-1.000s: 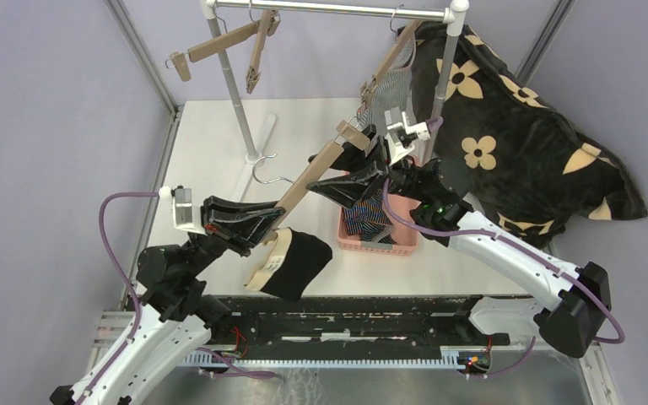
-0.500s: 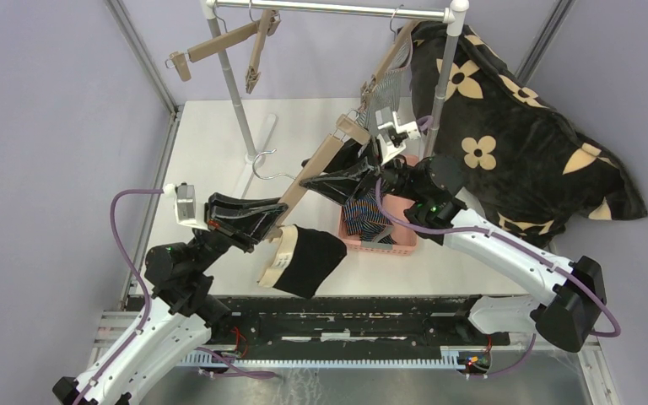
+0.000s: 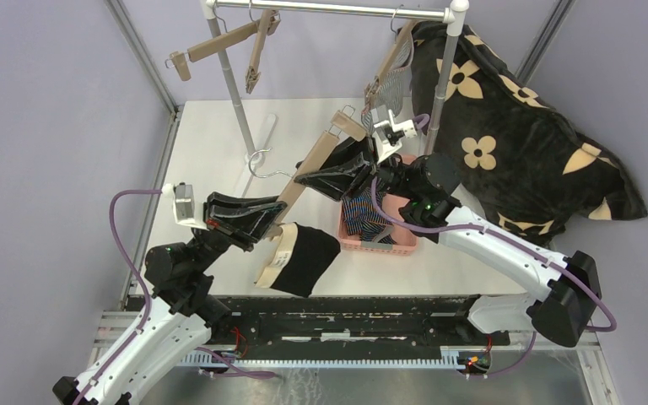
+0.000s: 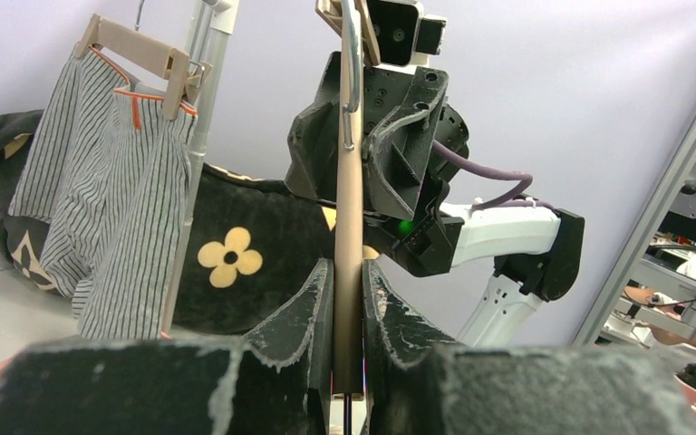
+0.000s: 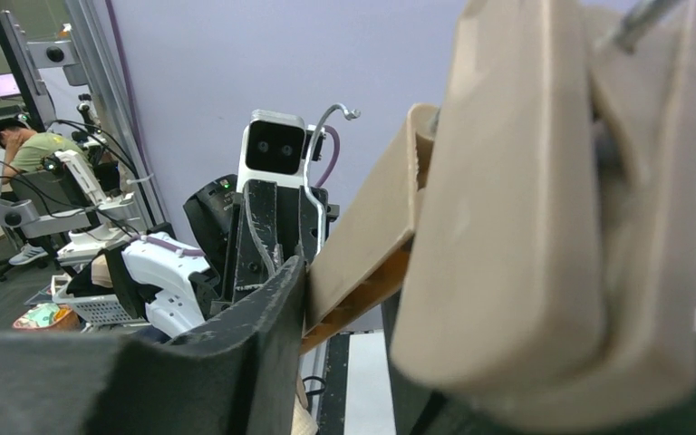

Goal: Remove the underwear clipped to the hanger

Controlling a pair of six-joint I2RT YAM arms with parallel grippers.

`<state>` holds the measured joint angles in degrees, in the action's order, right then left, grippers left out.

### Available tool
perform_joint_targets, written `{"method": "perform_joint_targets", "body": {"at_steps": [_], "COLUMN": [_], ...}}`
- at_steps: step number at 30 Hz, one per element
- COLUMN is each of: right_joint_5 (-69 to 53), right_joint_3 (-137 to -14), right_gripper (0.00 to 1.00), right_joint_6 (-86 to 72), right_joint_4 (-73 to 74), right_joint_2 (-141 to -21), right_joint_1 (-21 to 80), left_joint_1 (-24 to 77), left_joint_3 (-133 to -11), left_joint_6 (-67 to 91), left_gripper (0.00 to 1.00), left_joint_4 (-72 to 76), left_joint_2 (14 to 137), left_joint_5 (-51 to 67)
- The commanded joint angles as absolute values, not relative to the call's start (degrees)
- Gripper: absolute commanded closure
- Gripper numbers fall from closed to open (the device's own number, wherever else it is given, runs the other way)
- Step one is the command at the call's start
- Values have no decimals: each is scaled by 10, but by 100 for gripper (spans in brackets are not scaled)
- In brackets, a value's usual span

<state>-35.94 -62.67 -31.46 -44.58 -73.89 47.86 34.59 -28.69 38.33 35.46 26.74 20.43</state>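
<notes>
The empty clip (image 5: pixel 530 217) is crowding my right gripper's fingers next to the hanger's slanting bar. I should close that gripper and pinch the bar (image 5: pixel 367 231) squarely before I free the underwear.
My left gripper (image 3: pixel 274 221) (image 4: pixel 348 265) is shut on the lower part of a tan hanger (image 3: pixel 316 160) (image 4: pixel 349 199). A black pair of underwear with a beige waistband (image 3: pixel 308 257) hangs from that hanger's lower clip, just beyond the left fingers. My right gripper (image 3: pixel 325 164) (image 5: pixel 362 308) is round the hanger's upper end but still partly open. One finger (image 5: pixel 272 308) is against the bar, and a gap remains between the bar and the other finger, by the empty clip (image 5: pixel 526 208). A navy striped pair (image 3: pixel 367 215) lies in the pink basket (image 3: pixel 405 245). A grey-and-white striped pair (image 3: pixel 395 84) (image 4: pixel 118 181) stays clipped to another hanger on the rail.
The clothes rail (image 3: pixel 329 8) spans the back, with its post (image 3: pixel 232 93) at left and an empty hanger (image 3: pixel 219 42) on it. A big black flower-print cushion (image 3: pixel 515 143) (image 4: pixel 227 258) fills the back right. The basket sits right under the right arm.
The right gripper has moved left along the hanger's upper end but hasn't closed on it yet. The hanger's top has swung slightly left. The left gripper keeps its hold.
</notes>
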Motion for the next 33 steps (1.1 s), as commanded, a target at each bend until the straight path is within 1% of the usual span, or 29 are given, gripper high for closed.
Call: {"method": "perform_joint_targets", "body": {"at_steps": [1, 5, 6, 7, 8, 9, 10, 23, 25, 27, 31, 32, 33], "right_joint_5": [-365, -369, -371, -372, -373, -372, -370, -358, -357, -351, -367, -367, -369], "right_joint_3": [-660, -671, -672, -672, -674, -675, -675, -672, -669, -665, -682, -686, -690], "right_gripper": [64, 65, 68, 73, 83, 96, 98, 99, 99, 99, 99, 95, 88], "right_joint_6": [-323, -333, -334, -335, -336, -336, -336, -331, -330, -330, -330, -330, -330], "right_joint_4": [-500, -507, -511, -511, -511, -510, -508, -500, -503, -504, -490, -487, -487], "right_joint_2": [-748, -760, -762, -764, -765, -766, -766, -756, -754, -751, -757, -760, -764], "right_joint_1": [485, 488, 490, 491, 491, 492, 492, 497, 497, 498, 503, 505, 507], "left_joint_1": [346, 345, 345, 345, 345, 346, 345, 345, 345, 345, 345, 345, 346], "left_joint_3": [-285, -280, -280, -281, -281, -283, -284, -280, -286, -285, -280, -280, -280], "left_joint_6": [403, 406, 407, 408, 408, 409, 409, 413, 409, 402, 400, 401, 403], "left_gripper": [97, 97, 97, 97, 97, 97, 97, 97, 95, 97, 97, 97, 97], "left_joint_4": [405, 419, 424, 427, 428, 430, 431, 430, 407, 401, 416, 420, 423], "left_joint_2": [272, 279, 281, 284, 286, 288, 289, 297, 294, 289, 287, 289, 291], "left_joint_5": [186, 182, 183, 184, 185, 186, 187, 189, 183, 183, 195, 198, 200]}}
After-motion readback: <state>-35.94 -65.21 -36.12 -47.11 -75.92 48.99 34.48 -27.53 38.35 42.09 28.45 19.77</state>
